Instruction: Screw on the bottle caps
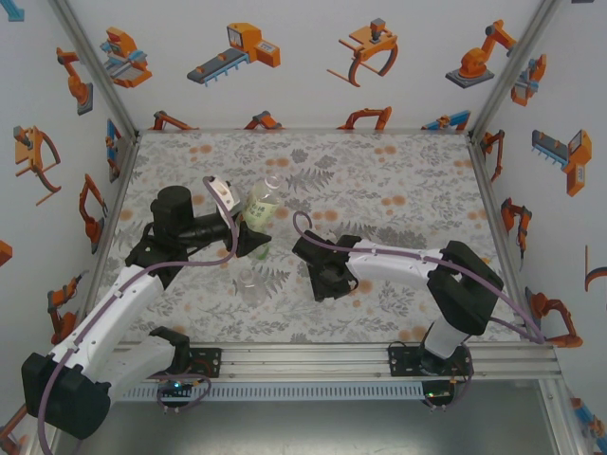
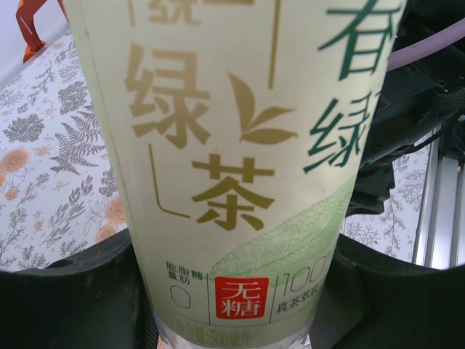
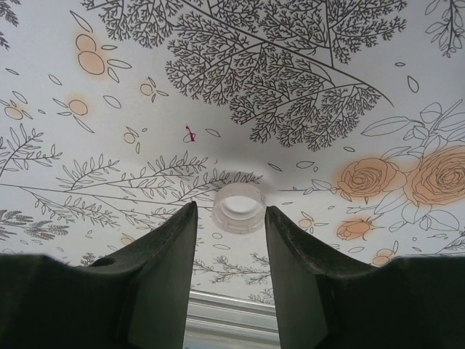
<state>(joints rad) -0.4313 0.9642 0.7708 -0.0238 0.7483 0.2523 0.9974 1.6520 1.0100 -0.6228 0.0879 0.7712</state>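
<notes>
My right gripper is to flip the cap, since the white bottle cap's hollow side (image 3: 240,204) faces up, and grip it by its outer side (image 3: 240,225) before screwing it on.
My left gripper (image 1: 254,237) is shut on a bottle (image 1: 262,204) with a pale green tea label, holding it by the lower body left of the mat's middle. In the left wrist view the bottle (image 2: 232,145) stands right in front of the camera, with the black fingers (image 2: 65,298) pressed against both sides. A colourless bottle (image 1: 250,282) stands on the mat just in front of it. My right gripper (image 1: 327,282) points down at the mat. Its jaws (image 3: 231,209) are open, and a white bottle cap (image 3: 237,207) lies hollow side up between the tips, ungripped.
The floral mat (image 1: 398,180) stretches free to the back and right. An aluminium rail (image 1: 303,358) runs along the near edge with both arm bases on it. Printed walls close off the left, back and right. The right arm's black body (image 2: 421,94) sits close beside the held bottle.
</notes>
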